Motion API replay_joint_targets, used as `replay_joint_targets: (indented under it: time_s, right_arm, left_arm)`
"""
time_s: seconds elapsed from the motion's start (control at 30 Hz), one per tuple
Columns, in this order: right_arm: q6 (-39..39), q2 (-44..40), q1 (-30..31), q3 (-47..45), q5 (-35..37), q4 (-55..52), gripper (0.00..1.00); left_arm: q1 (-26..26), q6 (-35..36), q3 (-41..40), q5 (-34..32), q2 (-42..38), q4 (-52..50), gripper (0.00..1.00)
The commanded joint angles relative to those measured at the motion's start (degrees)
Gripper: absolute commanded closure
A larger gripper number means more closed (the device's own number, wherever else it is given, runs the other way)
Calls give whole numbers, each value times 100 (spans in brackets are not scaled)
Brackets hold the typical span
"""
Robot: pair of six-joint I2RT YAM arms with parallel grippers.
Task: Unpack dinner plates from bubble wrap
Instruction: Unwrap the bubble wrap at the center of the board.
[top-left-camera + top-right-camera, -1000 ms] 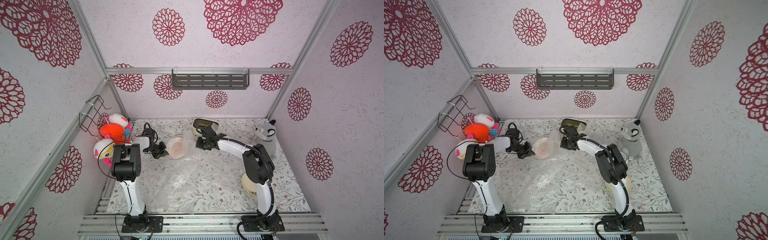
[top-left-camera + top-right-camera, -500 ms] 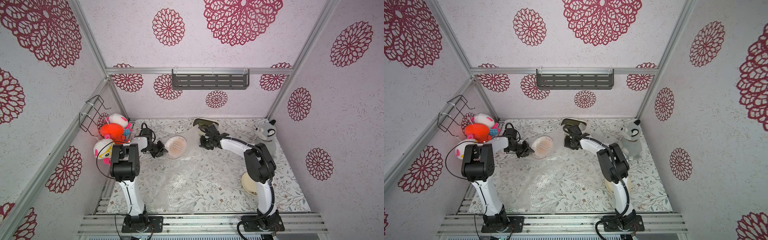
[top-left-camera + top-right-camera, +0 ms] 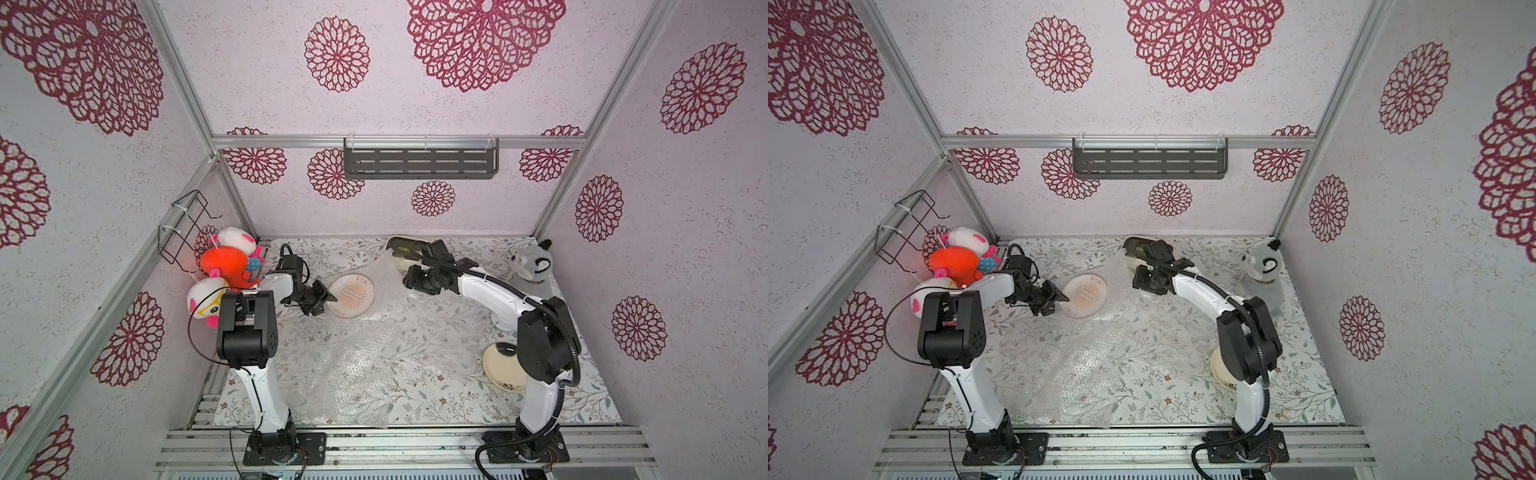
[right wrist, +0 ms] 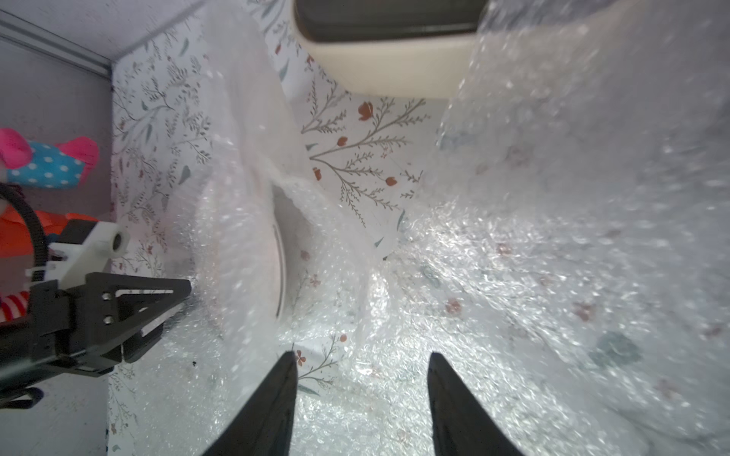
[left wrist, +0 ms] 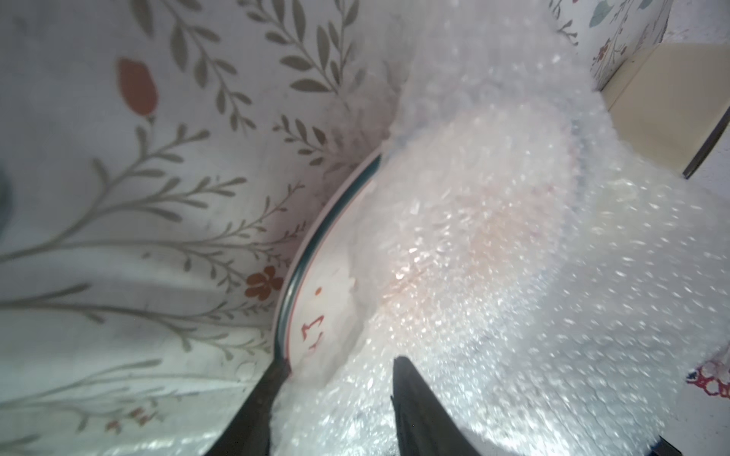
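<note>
Bubble wrap is folded over the plate's edge (image 3: 372, 294) facing my right gripper. Next, my right gripper moves back while my left gripper reaches over to the wrap there (image 3: 389, 289).
A white dinner plate with an orange sunburst and a dark rim (image 3: 351, 296) (image 3: 1084, 296) lies at the back middle of the table, wrapped loosely in bubble wrap (image 5: 493, 256). My left gripper (image 3: 328, 300) (image 5: 341, 363) is open at the plate's left edge, with the rim (image 5: 300, 272) and the wrap between its spread jaws. My right gripper (image 3: 409, 282) (image 4: 361, 355) is open to the right of the plate, above wrap and holding nothing. A second loose sheet of bubble wrap (image 3: 353, 365) is spread across the table's middle. A cream plate (image 3: 500, 368) (image 3: 1223, 372) sits front right, partly hidden by the right arm.
A cream box with a dark green top (image 3: 401, 249) (image 4: 391, 71) stands at the back behind the right gripper. A grey plush animal (image 3: 532, 266) sits in the back right corner. Plush toys (image 3: 226, 266) and a wire basket (image 3: 187, 228) hang on the left wall. A dark shelf (image 3: 419, 162) is on the back wall.
Both grippers have gone from shut to open and let go of the bubble wrap. The wrap that was pulled up between them has slumped onto the plate and the table.
</note>
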Motion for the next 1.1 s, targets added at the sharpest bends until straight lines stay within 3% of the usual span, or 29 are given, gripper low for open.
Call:
replay_joint_targets:
  time_s: [0.0, 0.27, 0.43, 0.6, 0.8, 0.97, 1.07]
  right_arm:
    - [-328, -494, -204, 17, 123, -452, 45]
    - [-842, -642, -337, 639, -1004, -1079, 43]
    - [-892, -651, -346, 624, -1508, -1194, 43]
    - [-426, -860, -472, 112, -2004, -707, 43]
    - [553, -1185, -967, -604, -2101, -222, 43]
    - [1033, -1434, -1147, -990, -2067, -130, 43]
    - [1010, -1651, -1270, -1076, -1939, -235, 43]
  left_arm:
    - [35, 32, 1, -138, -498, -336, 50]
    - [6, -201, 4, -153, -1309, -570, 34]
    - [-274, -140, -49, -309, -1810, -758, 31]
    - [-1339, 990, 809, -1640, -1895, -2009, 24]
    - [-2603, 2126, 1777, -3342, -1315, -2793, 11]
    - [-3052, 2609, 1787, -3560, -1021, -2342, 0]
    - [-3290, 2830, 1851, -3652, -793, -2043, 2]
